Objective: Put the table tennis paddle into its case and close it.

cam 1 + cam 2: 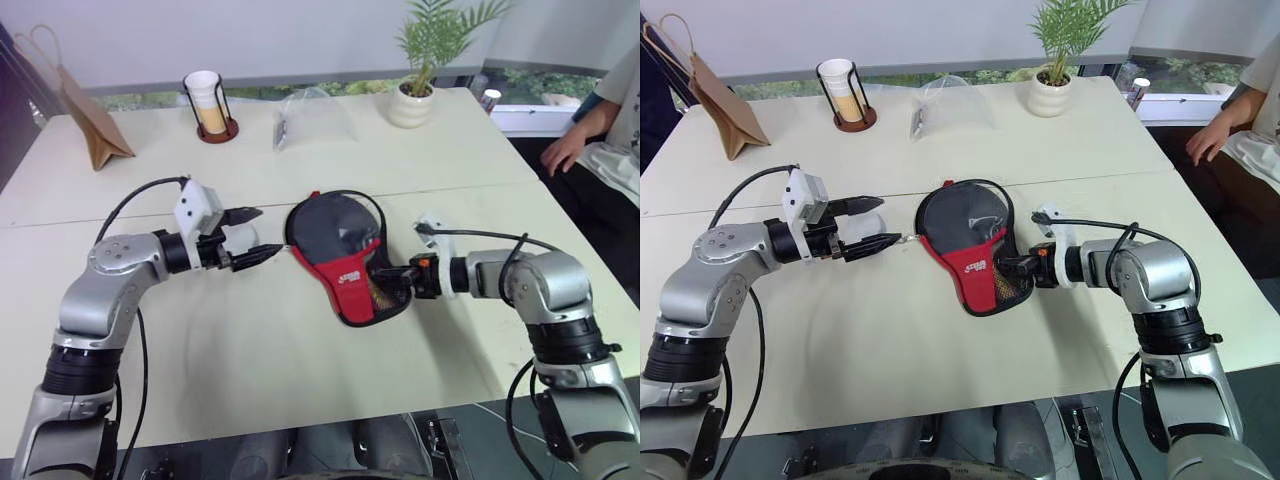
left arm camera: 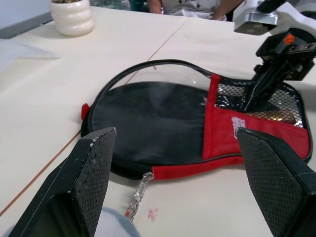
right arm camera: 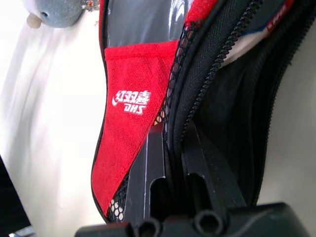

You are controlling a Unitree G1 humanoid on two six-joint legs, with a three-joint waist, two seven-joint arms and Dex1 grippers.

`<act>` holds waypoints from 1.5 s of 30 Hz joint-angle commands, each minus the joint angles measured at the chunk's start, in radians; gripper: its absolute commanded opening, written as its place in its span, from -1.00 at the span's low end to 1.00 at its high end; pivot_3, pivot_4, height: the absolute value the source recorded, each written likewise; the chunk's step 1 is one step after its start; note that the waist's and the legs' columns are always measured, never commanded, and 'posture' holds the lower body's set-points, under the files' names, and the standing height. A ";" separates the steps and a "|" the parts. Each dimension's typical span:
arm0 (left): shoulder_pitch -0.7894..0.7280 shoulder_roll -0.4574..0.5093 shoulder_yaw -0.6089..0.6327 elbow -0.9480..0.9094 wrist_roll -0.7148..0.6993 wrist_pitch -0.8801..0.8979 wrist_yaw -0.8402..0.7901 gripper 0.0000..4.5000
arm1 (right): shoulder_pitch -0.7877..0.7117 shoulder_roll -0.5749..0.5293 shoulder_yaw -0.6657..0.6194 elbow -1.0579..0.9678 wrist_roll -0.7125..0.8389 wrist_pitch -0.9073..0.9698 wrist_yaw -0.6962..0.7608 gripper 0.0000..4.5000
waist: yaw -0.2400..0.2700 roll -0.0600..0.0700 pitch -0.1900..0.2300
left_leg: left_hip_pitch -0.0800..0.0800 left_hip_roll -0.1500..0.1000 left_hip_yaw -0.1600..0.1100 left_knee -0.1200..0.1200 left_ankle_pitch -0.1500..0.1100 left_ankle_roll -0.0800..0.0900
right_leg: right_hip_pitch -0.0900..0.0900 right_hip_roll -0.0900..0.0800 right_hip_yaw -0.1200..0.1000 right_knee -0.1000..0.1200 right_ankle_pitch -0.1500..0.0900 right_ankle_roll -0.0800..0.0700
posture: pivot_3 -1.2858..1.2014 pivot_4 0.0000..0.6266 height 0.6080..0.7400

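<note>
The case's zipper edge (image 3: 210, 81) is raised and gaping at the case's narrow end. Next, my right gripper lowers the zipper edge and lets go of it before moving to the case's round end (image 1: 333, 228).
The case (image 1: 335, 245) lies flat mid-table, black with a red panel (image 3: 131, 98) and a mesh patch. A tan handle of the table tennis paddle (image 1: 378, 291) shows through the mesh; its dark face shows through the clear window. My right gripper (image 1: 386, 275) reaches in from the right and is shut on the case's open zipper edge (image 3: 197, 94) at the narrow end. At the case's round end, my left gripper (image 1: 266, 232) stands open just off the rim. A grey plush toy (image 1: 240, 238) on a small chain (image 2: 139, 190) sits between its fingers (image 2: 94, 163), and they do not clamp it.
Along the far edge stand a brown paper bag (image 1: 95, 130), a cup in a wire holder (image 1: 208, 100), a clear plastic bag (image 1: 315, 115) and a potted plant (image 1: 415, 95). A seated person's hand (image 1: 568, 150) rests beyond the table's far right corner.
</note>
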 commanded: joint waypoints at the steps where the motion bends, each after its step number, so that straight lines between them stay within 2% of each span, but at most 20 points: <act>1: -0.005 0.005 0.005 -0.031 -0.009 -0.015 -0.004 0.78 | 0.114 0.025 0.016 -0.093 0.061 0.164 -0.040 -0.98 | 0.000 0.000 -0.001 | 0.000 0.000 0.000 0.000 0.000 0.000 | 0.000 0.000 0.000 0.000 0.000 0.000 | 0.03 -0.52 1.00; 6: -0.002 0.008 -0.005 -0.031 -0.007 -0.015 -0.013 0.78 | 0.239 0.066 -0.056 -0.250 0.135 0.272 -0.104 -0.98 | 0.000 -0.003 -0.005 | 0.000 0.000 0.000 -0.001 -0.001 0.001 | 0.000 0.000 0.000 -0.001 -0.001 0.000 | 0.03 -0.52 1.00; 14: -0.010 0.013 -0.016 -0.020 -0.001 -0.017 -0.034 0.78 | 0.330 0.083 -0.113 -0.329 0.264 0.274 -0.231 -0.98 | -0.001 -0.005 -0.007 | 0.001 0.000 -0.001 -0.001 -0.001 0.002 | 0.003 0.000 -0.001 -0.007 -0.002 -0.002 | 0.03 -0.52 1.00; 22: -0.022 0.005 -0.030 -0.010 0.007 -0.026 -0.038 0.78 | 0.136 0.092 -0.160 -0.222 0.222 0.264 -0.279 -0.98 | -0.003 -0.004 -0.007 | 0.001 0.000 0.000 -0.001 -0.001 0.002 | 0.003 0.000 -0.001 -0.008 -0.002 -0.003 | 0.03 -0.52 1.00; 34: -0.012 -0.004 -0.032 -0.023 0.008 -0.029 -0.019 0.78 | 0.020 -0.015 -0.065 -0.111 0.166 0.143 -0.208 -0.98 | -0.001 -0.004 -0.006 | -0.001 0.000 0.000 -0.001 -0.001 0.002 | 0.002 0.000 -0.001 -0.008 -0.002 -0.003 | 0.03 -0.52 1.00; 37: -0.007 -0.007 -0.031 -0.026 0.007 -0.030 -0.014 0.78 | 0.023 -0.054 -0.042 -0.123 0.163 0.105 -0.171 -0.53 | 0.000 -0.004 -0.006 | -0.001 0.000 0.000 -0.001 -0.001 0.002 | 0.002 0.000 0.000 -0.008 -0.002 -0.002 | 0.03 -0.52 1.00; 43: 0.002 -0.012 -0.033 -0.030 0.006 -0.032 -0.008 0.78 | -0.015 -0.151 -0.018 -0.141 0.130 0.070 -0.149 0.83 | -0.001 -0.003 -0.005 | -0.001 0.000 0.000 -0.001 -0.001 0.002 | 0.002 -0.001 0.000 -0.008 -0.002 -0.002 | 0.03 -0.52 1.00; 44: 0.003 -0.013 -0.032 -0.030 0.006 -0.032 -0.008 0.78 | -0.016 -0.172 -0.016 -0.148 0.129 0.060 -0.135 0.99 | 0.000 -0.003 -0.005 | -0.001 0.000 0.000 -0.001 -0.001 0.002 | 0.002 -0.001 0.000 -0.008 -0.002 -0.002 | 0.03 -0.52 1.00; 45: 0.003 -0.014 -0.032 -0.030 0.006 -0.032 -0.009 0.78 | -0.014 -0.188 -0.012 -0.155 0.129 0.052 -0.124 0.99 | 0.001 -0.003 -0.005 | -0.001 0.000 0.000 -0.001 -0.001 0.002 | 0.002 -0.001 -0.001 -0.008 -0.002 -0.003 | 0.03 -0.52 1.00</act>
